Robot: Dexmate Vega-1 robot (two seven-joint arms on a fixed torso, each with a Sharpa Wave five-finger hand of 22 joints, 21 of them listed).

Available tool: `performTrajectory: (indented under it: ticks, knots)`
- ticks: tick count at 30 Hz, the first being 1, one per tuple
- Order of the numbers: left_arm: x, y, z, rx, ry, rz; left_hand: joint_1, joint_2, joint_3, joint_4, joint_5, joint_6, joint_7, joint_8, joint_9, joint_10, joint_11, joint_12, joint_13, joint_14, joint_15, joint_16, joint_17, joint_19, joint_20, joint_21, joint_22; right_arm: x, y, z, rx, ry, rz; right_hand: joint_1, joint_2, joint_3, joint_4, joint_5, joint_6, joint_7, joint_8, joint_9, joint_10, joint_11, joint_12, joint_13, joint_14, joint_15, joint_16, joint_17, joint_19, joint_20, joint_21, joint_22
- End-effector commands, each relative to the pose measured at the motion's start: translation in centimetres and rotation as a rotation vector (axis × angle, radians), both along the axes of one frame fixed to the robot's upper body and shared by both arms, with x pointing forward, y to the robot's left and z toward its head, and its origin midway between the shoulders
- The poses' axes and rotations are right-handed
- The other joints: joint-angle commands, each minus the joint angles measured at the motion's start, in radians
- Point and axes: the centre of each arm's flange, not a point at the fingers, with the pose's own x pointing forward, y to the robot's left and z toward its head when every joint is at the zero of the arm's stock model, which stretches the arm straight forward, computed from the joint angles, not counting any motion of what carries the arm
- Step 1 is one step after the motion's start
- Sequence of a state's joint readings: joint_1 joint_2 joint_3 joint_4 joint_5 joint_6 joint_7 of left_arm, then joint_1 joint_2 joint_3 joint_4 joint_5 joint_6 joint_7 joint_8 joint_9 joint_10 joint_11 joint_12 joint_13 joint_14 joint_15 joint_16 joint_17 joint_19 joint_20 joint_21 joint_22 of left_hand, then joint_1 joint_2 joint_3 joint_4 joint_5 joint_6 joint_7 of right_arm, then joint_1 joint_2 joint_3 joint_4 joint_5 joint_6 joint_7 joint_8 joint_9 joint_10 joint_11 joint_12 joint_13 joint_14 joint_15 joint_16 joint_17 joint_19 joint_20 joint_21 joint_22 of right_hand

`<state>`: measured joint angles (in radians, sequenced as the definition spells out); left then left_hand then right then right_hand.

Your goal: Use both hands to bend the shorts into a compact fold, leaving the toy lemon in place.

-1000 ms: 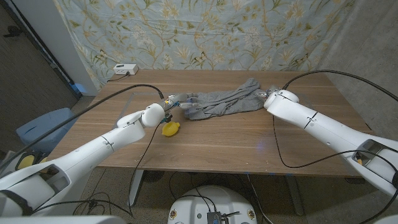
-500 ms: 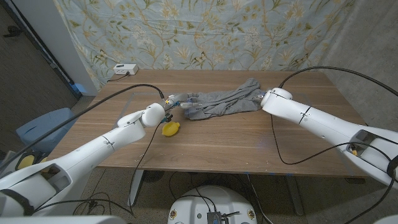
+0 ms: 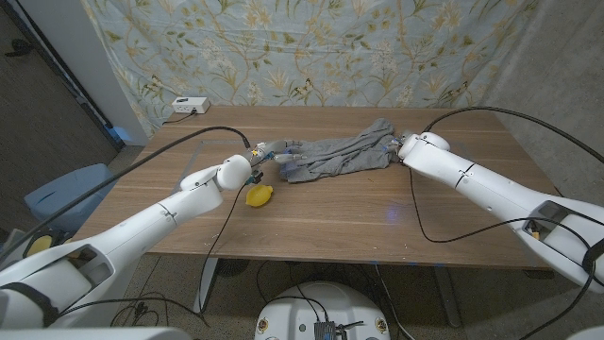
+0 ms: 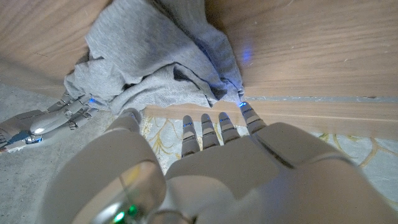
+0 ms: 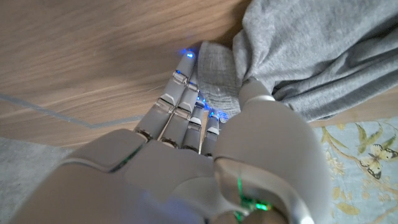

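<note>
I expect the grey shorts (image 3: 316, 164) to bunch up into a rumpled heap when I fold one end of the shorts over with my right gripper, because loose wrinkles (image 3: 357, 151) run along the shorts' length.
The grey shorts (image 3: 340, 157) lie crumpled across the back middle of the wooden table (image 3: 359, 217). My left hand (image 3: 272, 151) is at their left end. In the left wrist view its fingers (image 4: 214, 127) are spread, with the tips at the edge of the shorts (image 4: 155, 68) and nothing held. My right hand (image 3: 397, 144) is at the shorts' right end. In the right wrist view a corner of the shorts (image 5: 216, 74) sits between its thumb and fingers (image 5: 183, 93). The yellow toy lemon (image 3: 259, 195) lies on the table in front of my left hand, apart from the shorts.
A white box (image 3: 191, 105) sits at the table's back left corner. A floral curtain (image 3: 321, 47) hangs behind the table. A blue seat (image 3: 66, 194) stands off the left edge. Black cables (image 3: 425, 222) arc over both arms.
My right hand has shifted slightly left along the shorts' right end. My left arm has edged a little toward the shorts. The lemon has not moved.
</note>
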<state>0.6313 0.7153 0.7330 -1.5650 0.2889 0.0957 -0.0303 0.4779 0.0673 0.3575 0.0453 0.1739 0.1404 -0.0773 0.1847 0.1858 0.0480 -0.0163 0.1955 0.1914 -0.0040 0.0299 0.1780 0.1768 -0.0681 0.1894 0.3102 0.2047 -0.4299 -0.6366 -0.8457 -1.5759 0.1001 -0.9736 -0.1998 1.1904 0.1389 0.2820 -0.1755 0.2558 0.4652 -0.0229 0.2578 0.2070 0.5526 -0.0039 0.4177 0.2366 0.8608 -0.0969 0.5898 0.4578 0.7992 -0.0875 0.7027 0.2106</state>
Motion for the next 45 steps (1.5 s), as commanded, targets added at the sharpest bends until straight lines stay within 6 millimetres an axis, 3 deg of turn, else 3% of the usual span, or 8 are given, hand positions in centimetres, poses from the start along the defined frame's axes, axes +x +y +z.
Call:
performTrajectory:
  ticks: [1, 5, 9, 15, 20, 26, 37, 45]
  knots:
    - [0.8, -0.1, 0.2, 0.002, 0.015, 0.002, 0.001, 0.012, 0.003, -0.006, 0.003, -0.004, 0.009, -0.001, 0.000, -0.004, 0.003, 0.005, 0.003, -0.003, -0.002, 0.004, 0.000, 0.000, 0.001, 0.000, 0.000, -0.4, 0.1, 0.2, 0.085, -0.278, -0.006, 0.189, 0.003, 0.018, 0.006, -0.031, 0.223, -0.020, 0.053, 0.025, 0.177, -0.001, 0.105, 0.051, 0.123, -0.138, 0.075, 0.120, -0.001, -0.087, 0.122, 0.035]
    - [1.0, -0.1, 0.3, 0.007, 0.022, -0.003, -0.001, 0.013, 0.003, -0.007, 0.003, -0.006, 0.010, -0.001, -0.001, -0.006, 0.004, 0.005, 0.002, -0.007, -0.005, 0.003, 0.000, 0.000, 0.000, -0.001, 0.000, -1.0, 0.2, 0.4, 0.101, -0.403, -0.022, 0.248, 0.025, 0.029, 0.020, -0.062, 0.413, -0.018, 0.110, 0.040, 0.273, 0.008, 0.179, 0.113, 0.186, -0.133, 0.087, 0.187, -0.025, -0.116, 0.247, 0.071]
    - [1.2, -0.1, 0.3, 0.009, 0.032, -0.009, -0.002, 0.014, 0.003, -0.009, 0.003, -0.008, 0.009, -0.002, -0.001, -0.007, 0.003, 0.005, 0.002, -0.008, -0.006, 0.003, -0.001, 0.000, 0.000, -0.002, 0.000, -1.5, 0.5, 0.6, 0.109, -0.519, -0.030, 0.256, 0.023, 0.030, 0.021, -0.064, 0.444, -0.015, 0.119, 0.042, 0.286, 0.016, 0.188, 0.125, 0.191, -0.133, 0.085, 0.201, -0.031, -0.124, 0.276, 0.077]
    - [1.4, -0.2, 0.1, 0.020, 0.062, -0.015, -0.008, 0.016, 0.002, -0.011, 0.003, -0.013, 0.013, -0.002, -0.002, -0.009, 0.007, 0.006, 0.002, -0.002, -0.007, 0.006, -0.001, 0.001, 0.005, -0.003, 0.000, -2.2, 1.5, 1.6, 0.023, -0.597, -0.016, 0.260, 0.021, 0.030, 0.021, -0.065, 0.457, -0.017, 0.121, 0.042, 0.286, 0.015, 0.189, 0.130, 0.191, -0.132, 0.082, 0.208, -0.039, -0.124, 0.290, 0.080]
    - [1.4, -0.2, 0.1, 0.025, 0.072, -0.008, -0.021, 0.053, 0.014, -0.003, 0.006, -0.007, 0.069, 0.003, -0.004, -0.002, -0.019, 0.011, 0.001, 0.000, -0.013, 0.008, 0.000, -0.002, 0.001, -0.006, 0.000, -2.6, 2.7, 2.4, -0.071, -0.598, 0.019, 0.263, 0.021, 0.032, 0.020, -0.066, 0.459, -0.016, 0.120, 0.042, 0.289, 0.014, 0.189, 0.130, 0.191, -0.132, 0.080, 0.211, -0.045, -0.125, 0.296, 0.081]
    - [1.4, -0.2, 0.0, 0.029, 0.085, -0.008, -0.019, 0.090, 0.033, -0.001, 0.008, -0.004, 0.090, 0.003, -0.004, 0.004, -0.023, 0.012, 0.000, 0.014, -0.024, 0.012, 0.000, -0.003, 0.005, -0.008, 0.001, -2.7, 4.4, 3.1, -0.215, -0.595, 0.060, 0.266, 0.020, 0.034, 0.020, -0.067, 0.467, -0.018, 0.121, 0.041, 0.289, 0.013, 0.189, 0.133, 0.193, -0.131, 0.079, 0.217, -0.053, -0.125, 0.306, 0.081]
    - [1.3, -0.1, -0.2, 0.022, 0.093, -0.013, -0.017, 0.139, 0.074, 0.013, 0.012, 0.003, 0.095, 0.004, -0.005, 0.009, -0.025, 0.013, 0.000, 0.022, -0.026, 0.012, 0.002, -0.009, 0.012, -0.010, 0.003, -3.3, 7.6, 4.5, -0.423, -0.633, 0.140, 0.269, 0.020, 0.036, 0.022, -0.069, 0.470, -0.021, 0.116, 0.040, 0.286, 0.012, 0.187, 0.137, 0.192, -0.132, 0.075, 0.226, -0.069, -0.125, 0.320, 0.083]
    - [1.2, -0.1, -0.4, 0.012, 0.094, -0.017, -0.015, 0.145, 0.109, 0.028, 0.015, 0.001, 0.095, 0.003, -0.005, 0.008, -0.024, 0.012, 0.000, 0.007, -0.024, 0.006, 0.003, -0.017, 0.011, -0.012, 0.006, -3.7, 9.9, 5.6, -0.537, -0.680, 0.190, 0.270, 0.020, 0.037, 0.023, -0.070, 0.475, -0.025, 0.114, 0.039, 0.290, 0.014, 0.186, 0.137, 0.191, -0.132, 0.073, 0.233, -0.078, -0.125, 0.332, 0.084]
